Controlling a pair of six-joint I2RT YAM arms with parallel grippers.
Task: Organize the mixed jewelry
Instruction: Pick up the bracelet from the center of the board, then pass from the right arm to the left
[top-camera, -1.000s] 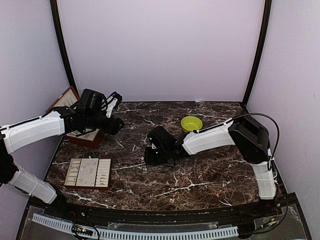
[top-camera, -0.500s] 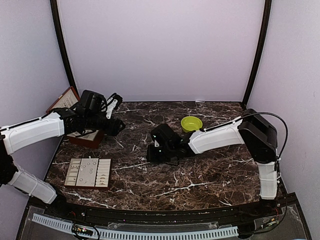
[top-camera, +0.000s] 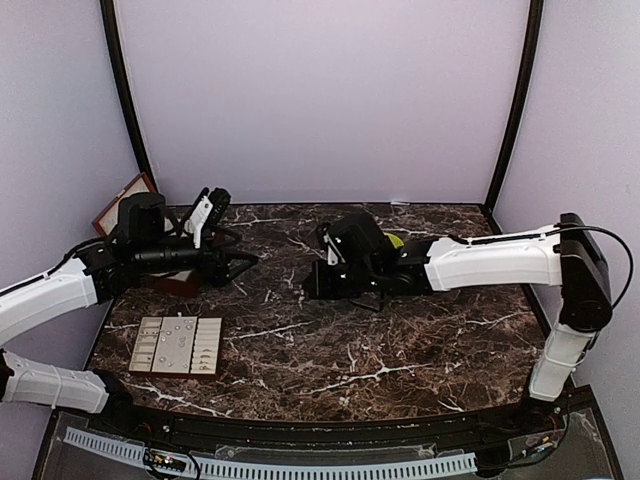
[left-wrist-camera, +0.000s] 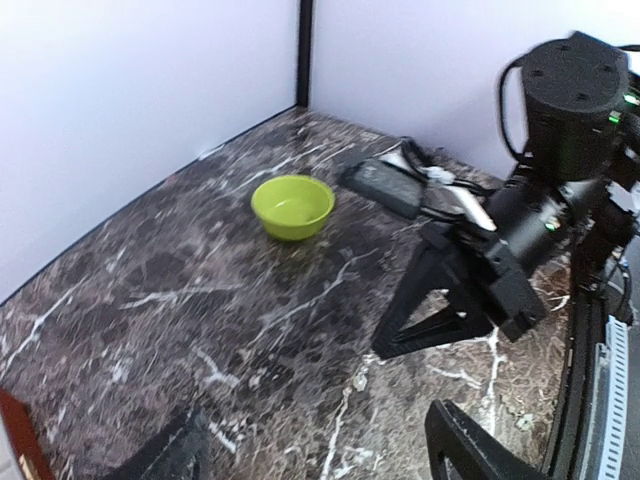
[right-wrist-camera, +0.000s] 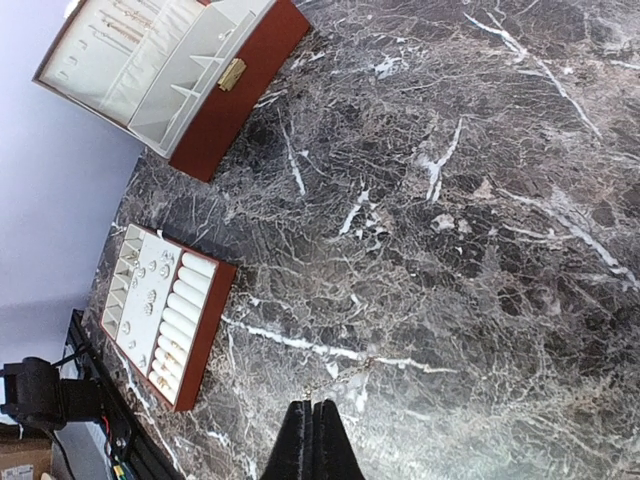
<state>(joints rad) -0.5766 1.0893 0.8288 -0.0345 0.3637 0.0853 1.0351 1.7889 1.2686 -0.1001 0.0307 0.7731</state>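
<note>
The thin pale chain (left-wrist-camera: 356, 382) hangs free below my right gripper's tips (top-camera: 304, 299), so my left gripper should go on toward it, fingers open, and close around it.
My right gripper (top-camera: 312, 288) is shut over the middle of the table, above the marble. In the right wrist view a thin pale chain (right-wrist-camera: 340, 377) trails from its shut tips (right-wrist-camera: 314, 405). It also shows in the left wrist view (left-wrist-camera: 385, 348). My left gripper (top-camera: 238, 268) is open and empty at the left, pointing right, its two fingers wide apart (left-wrist-camera: 320, 455). Small silvery studs and rings (right-wrist-camera: 150, 290) sit in the cream compartment tray (top-camera: 178, 345), which also shows in the right wrist view (right-wrist-camera: 200, 330).
A reddish-brown box (right-wrist-camera: 190, 70) stands open at the back left, partly behind my left arm (top-camera: 125, 198). A green bowl (left-wrist-camera: 293, 205) stands at the back right, mostly hidden behind my right arm in the top view (top-camera: 397, 240).
My right arm has stretched out and its gripper has lifted and moved back, away from the table. My left arm has drawn back to the left and its gripper now points right.
</note>
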